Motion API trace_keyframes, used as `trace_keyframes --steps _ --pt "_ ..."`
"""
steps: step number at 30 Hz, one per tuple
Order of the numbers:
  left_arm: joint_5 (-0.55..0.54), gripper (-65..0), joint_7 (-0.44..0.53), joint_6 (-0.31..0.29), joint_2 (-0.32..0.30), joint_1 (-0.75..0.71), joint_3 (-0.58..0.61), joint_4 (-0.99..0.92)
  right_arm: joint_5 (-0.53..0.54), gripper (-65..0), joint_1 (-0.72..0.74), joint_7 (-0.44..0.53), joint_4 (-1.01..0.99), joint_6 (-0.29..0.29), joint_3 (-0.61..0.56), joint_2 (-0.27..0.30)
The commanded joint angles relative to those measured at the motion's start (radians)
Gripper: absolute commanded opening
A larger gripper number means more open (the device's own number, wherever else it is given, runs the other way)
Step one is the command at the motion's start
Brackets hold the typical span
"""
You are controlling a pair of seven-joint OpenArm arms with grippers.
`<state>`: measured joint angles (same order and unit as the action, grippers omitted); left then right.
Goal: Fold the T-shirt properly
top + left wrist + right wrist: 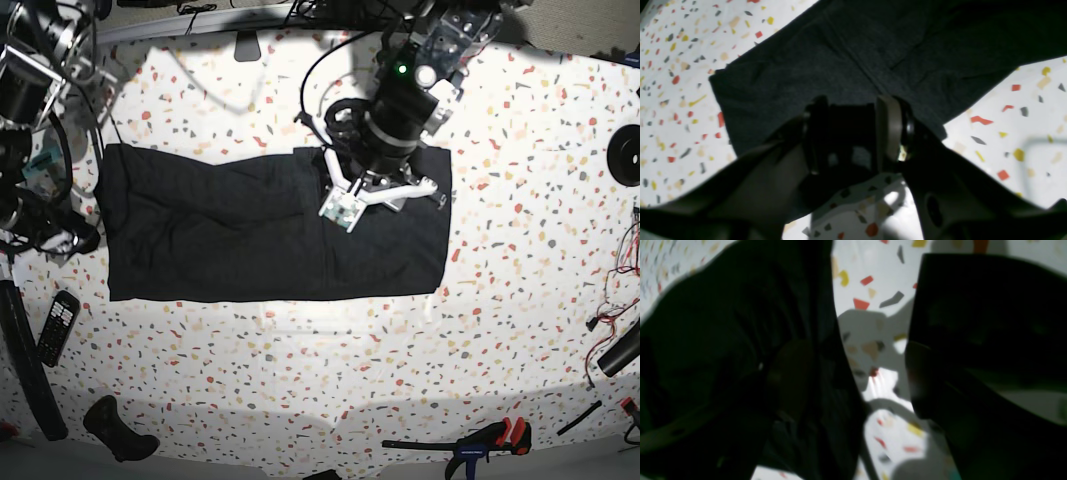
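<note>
My right gripper's open fingers are astride the T-shirt's edge (110, 264) near the remote control, so I'll keep moving onto the cloth (126, 254) until that edge is well inside, then close.
The T-shirt (240, 225) lies on the speckled table as a long dark rectangle, plain side up. My left gripper (370, 200) hangs over its right part, near the back edge. In the left wrist view the left gripper (851, 110) has its fingers apart just above the dark fabric (846, 50), with a sleeve-like flap under them. My right gripper (85, 238) is at the shirt's left edge. In the right wrist view the right gripper (873, 340) has its jaws apart with table showing between them, and dark cloth (723, 340) lies below the left finger.
A black remote control and a long black strap (25, 370) lie at the left. A black handle-like object (120, 430) sits front left, a clamp (480, 440) front right. Cables (620, 300) and a black roll (628, 155) are at the right edge.
</note>
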<state>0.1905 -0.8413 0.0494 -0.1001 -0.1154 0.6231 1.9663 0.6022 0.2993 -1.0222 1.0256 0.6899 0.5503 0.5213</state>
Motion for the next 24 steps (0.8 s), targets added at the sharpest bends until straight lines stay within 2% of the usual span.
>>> trace_keyframes --steps 1,7,14,18,21,24 --pt "0.008 -41.7 0.020 0.003 0.005 0.010 0.000 0.018 0.027 -20.9 0.038 0.011 -0.016 0.008 0.005 0.024" --pt "0.008 -41.7 0.020 0.003 0.005 0.010 0.000 0.018 0.033 -20.9 0.069 0.014 -0.108 0.008 -0.023 0.024" --pt "0.008 -41.7 0.020 0.003 0.005 0.010 0.000 0.018 0.026 -20.9 0.066 0.058 -0.108 0.008 -0.186 0.016" --pt "0.008 -41.7 0.019 0.003 0.005 0.010 0.000 0.018 -0.053 -20.9 0.066 0.128 -0.108 0.008 -0.231 -0.008" --pt "0.008 -41.7 0.020 0.003 0.005 0.010 0.000 0.018 -0.103 -20.9 0.064 0.101 -0.108 0.008 -0.231 -0.044" --pt "0.008 -41.7 0.020 0.003 0.005 0.011 0.000 0.018 -0.065 -20.9 0.064 0.019 -0.108 0.008 -0.231 -0.080"
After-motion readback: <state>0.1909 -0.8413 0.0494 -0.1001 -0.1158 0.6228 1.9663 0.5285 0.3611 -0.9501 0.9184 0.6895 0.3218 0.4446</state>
